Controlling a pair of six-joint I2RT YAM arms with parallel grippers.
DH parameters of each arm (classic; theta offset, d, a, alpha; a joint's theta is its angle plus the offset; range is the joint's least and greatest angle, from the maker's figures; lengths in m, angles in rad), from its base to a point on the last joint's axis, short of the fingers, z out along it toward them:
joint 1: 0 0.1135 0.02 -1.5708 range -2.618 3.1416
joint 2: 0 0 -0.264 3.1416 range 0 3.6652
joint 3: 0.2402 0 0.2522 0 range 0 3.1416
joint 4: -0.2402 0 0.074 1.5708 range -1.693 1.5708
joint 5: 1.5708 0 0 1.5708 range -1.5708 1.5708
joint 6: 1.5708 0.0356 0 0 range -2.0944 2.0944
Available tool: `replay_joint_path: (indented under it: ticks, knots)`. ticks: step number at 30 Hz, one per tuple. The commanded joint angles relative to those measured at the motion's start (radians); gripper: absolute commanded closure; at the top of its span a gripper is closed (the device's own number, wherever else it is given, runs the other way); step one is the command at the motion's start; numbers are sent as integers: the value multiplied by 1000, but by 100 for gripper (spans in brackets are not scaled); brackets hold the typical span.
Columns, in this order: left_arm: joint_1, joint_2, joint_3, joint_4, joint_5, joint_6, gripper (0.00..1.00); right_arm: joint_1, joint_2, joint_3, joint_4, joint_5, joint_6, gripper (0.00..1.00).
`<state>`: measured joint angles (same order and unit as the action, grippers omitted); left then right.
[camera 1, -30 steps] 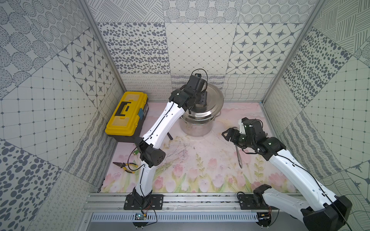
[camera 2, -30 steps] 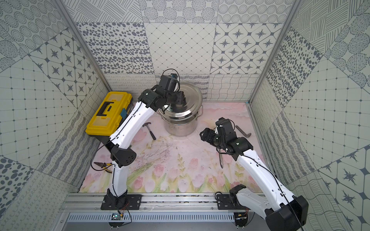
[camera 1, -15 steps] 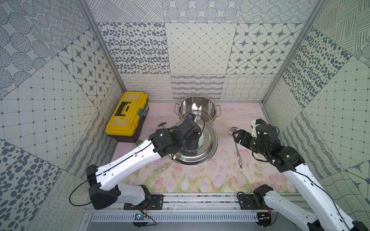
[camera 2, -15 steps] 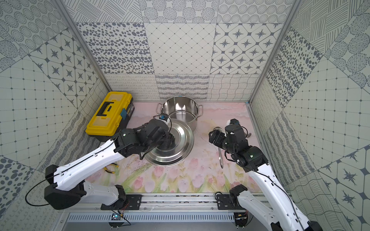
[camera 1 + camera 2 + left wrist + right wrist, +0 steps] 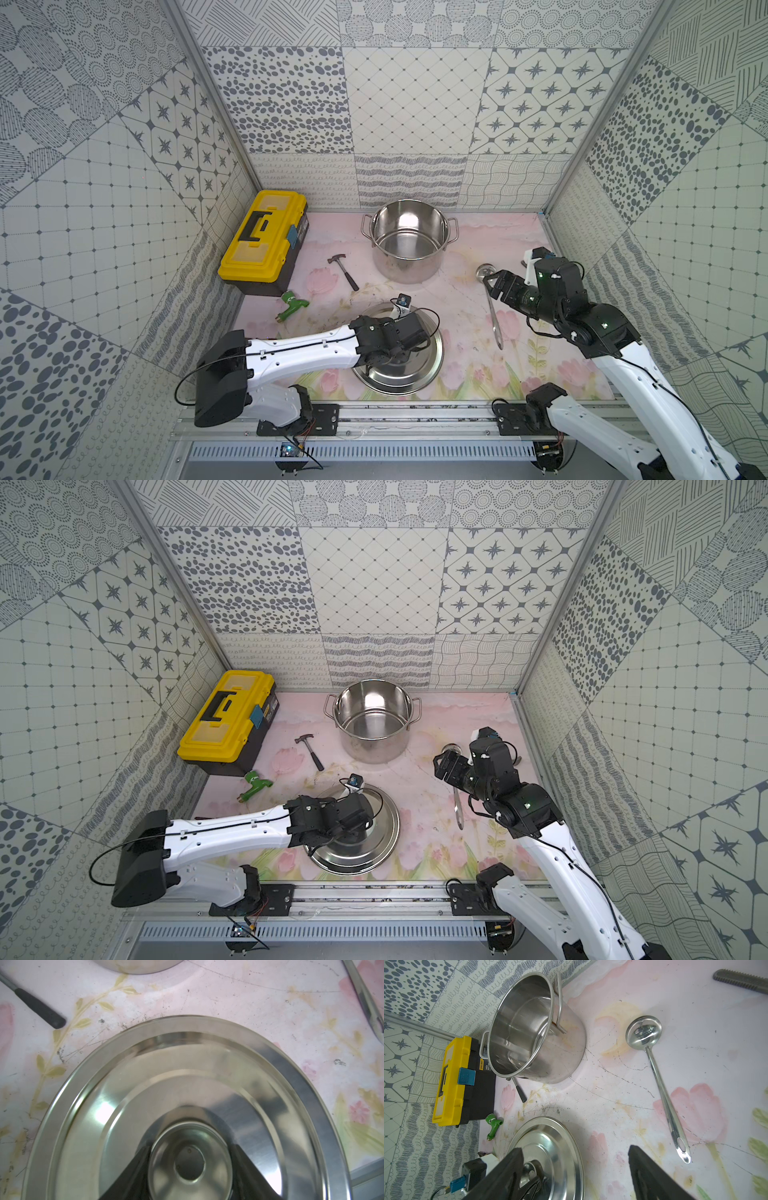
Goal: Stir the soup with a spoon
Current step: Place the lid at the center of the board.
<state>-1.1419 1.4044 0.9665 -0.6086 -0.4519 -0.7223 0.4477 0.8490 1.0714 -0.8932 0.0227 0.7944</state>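
Note:
The robot's left gripper has the lid level by its knob and the mat before the pot is clear, so this gripper should keep going there and let go of the lid flat.
The steel pot stands uncovered at the back of the mat, and I see no soup in it, only its bare shiny bottom. The spoon, a steel ladle, lies flat to the pot's right with its bowl toward the back. My right gripper hovers open over the spoon's bowl end, holding nothing. My left gripper is shut on the knob of the flat steel lid, which it holds just above the mat near the front edge.
A yellow toolbox sits at the back left. A small black-handled hammer and a green fitting lie between it and the lid. A grey ribbed tool lies near the right wall.
My left arm lifted the lid off the pot and brought it down to the front of the mat. My right gripper shifted slightly right and up, over the spoon's bowl end.

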Motion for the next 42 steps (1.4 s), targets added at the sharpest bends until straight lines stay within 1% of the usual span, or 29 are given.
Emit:
replay_joint_path:
  ticks: [1,6,14,19,24,31,37,39,40,41,42]
  knots:
    - [-8,82,-6,304,0,9,100,3,-28,22,-5,0,17,16]
    - [-6,159,6,357,1,42,100,3,-25,24,-9,18,13,16]
    - [17,218,-7,432,19,65,100,3,18,32,-7,18,-4,15]
    - [44,255,0,447,36,67,100,2,36,23,-6,22,-4,15]
    - [72,272,-6,446,29,60,100,2,50,13,-7,21,-3,16]
    - [98,301,-2,431,16,56,100,-3,81,-79,-6,60,-27,16]
    - [106,333,9,419,22,48,100,-15,140,-152,-6,106,-30,16]
    - [105,344,7,414,28,40,98,-18,161,-169,-3,119,-33,15]
    - [104,348,8,415,33,36,95,-22,172,-176,2,121,-37,15]
    - [105,350,7,413,34,33,91,-26,181,-181,6,119,-40,15]
    - [104,351,6,410,35,29,85,-30,190,-185,11,118,-43,15]
